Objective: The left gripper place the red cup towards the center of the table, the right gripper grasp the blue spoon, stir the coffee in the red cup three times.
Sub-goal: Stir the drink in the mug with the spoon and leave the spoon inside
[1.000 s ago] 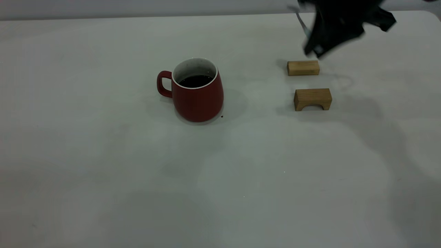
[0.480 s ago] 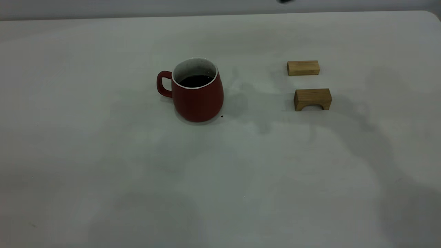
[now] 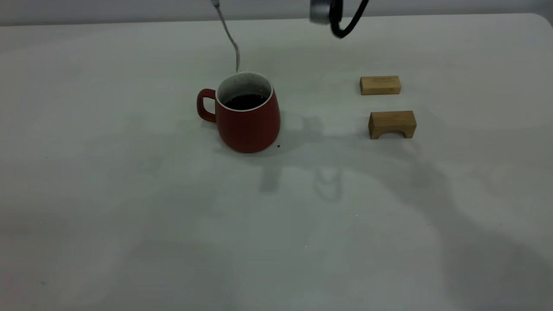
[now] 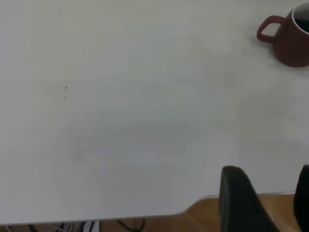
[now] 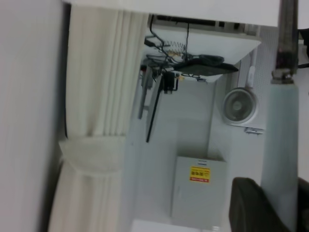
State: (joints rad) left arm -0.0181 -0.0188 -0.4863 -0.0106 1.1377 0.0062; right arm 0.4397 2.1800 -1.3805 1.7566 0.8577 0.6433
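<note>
Next, I bring the blue spoon forward with my right gripper and lower it into the coffee (image 3: 246, 101), because the spoon's tip is hanging at the red cup's far rim (image 3: 238, 71).
The red cup (image 3: 248, 127) stands upright near the middle of the table (image 3: 129, 194), handle toward the left, with dark coffee (image 3: 245, 101) inside. The blue spoon (image 3: 225, 26) hangs down from the top edge, its metal tip just above the cup's far rim. In the right wrist view my right gripper (image 5: 273, 187) is shut on the spoon's pale blue handle (image 5: 282, 145). Only that arm's silvery plate and cable (image 3: 322, 13) show in the exterior view. My left gripper (image 4: 268, 175) is open over the table's edge, far from the cup (image 4: 289, 41).
Two tan wooden blocks lie to the cup's right: a flat one (image 3: 380, 85) farther back and an arched one (image 3: 392, 124) nearer. A tiny dark speck (image 3: 278, 146) sits by the cup's base.
The right arm rose from above the blocks out of view, then moved left. The spoon now hangs over the cup's far rim. The cup and blocks have not moved.
</note>
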